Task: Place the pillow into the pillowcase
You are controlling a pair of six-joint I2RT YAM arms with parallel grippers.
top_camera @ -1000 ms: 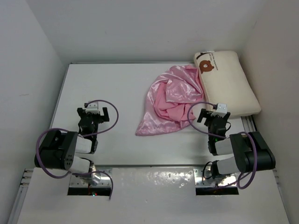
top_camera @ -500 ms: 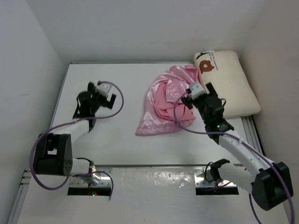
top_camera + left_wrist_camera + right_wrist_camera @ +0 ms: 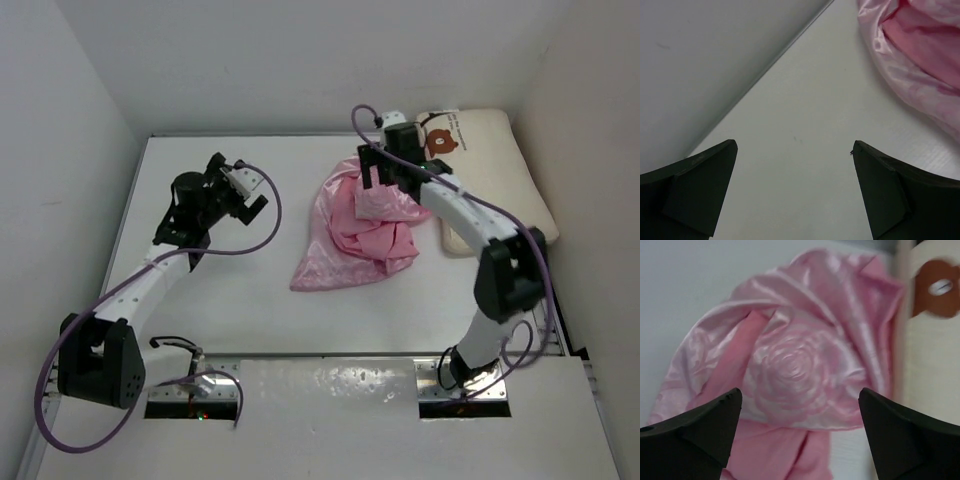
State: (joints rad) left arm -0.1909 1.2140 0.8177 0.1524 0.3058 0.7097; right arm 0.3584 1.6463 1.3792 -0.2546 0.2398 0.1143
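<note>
I should use my right gripper to pull the pillowcase's far part (image 3: 792, 362) toward my left gripper, because the crumpled pillowcase lies against the pillow's side (image 3: 426, 205), away from my left gripper.
The pillow (image 3: 495, 175) is cream-white with a brown bear print and lies at the back right corner, partly off the table edge. The pink satin pillowcase (image 3: 350, 235) lies crumpled at mid-table, touching the pillow's left side. My right gripper (image 3: 378, 178) hovers open and empty above the pillowcase's far part. In the right wrist view the right gripper (image 3: 800, 391) is over the rose-patterned pillowcase (image 3: 800, 365), with the pillow (image 3: 935, 350) at the right. My left gripper (image 3: 245, 205) is open and empty, left of the pillowcase. In the left wrist view the left gripper (image 3: 794, 145) is over bare table, with the pillowcase (image 3: 920, 65) at the top right.
White walls close in the table (image 3: 230, 290) at the left, back and right. The back wall (image 3: 700, 60) fills the upper left of the left wrist view. A metal rail (image 3: 540, 270) runs along the table's right edge beside the pillow.
Both arms have unfolded from near their bases. The right gripper has swung forward and left over the pillowcase's far part. The left gripper has reached forward and turned towards the pillowcase.
</note>
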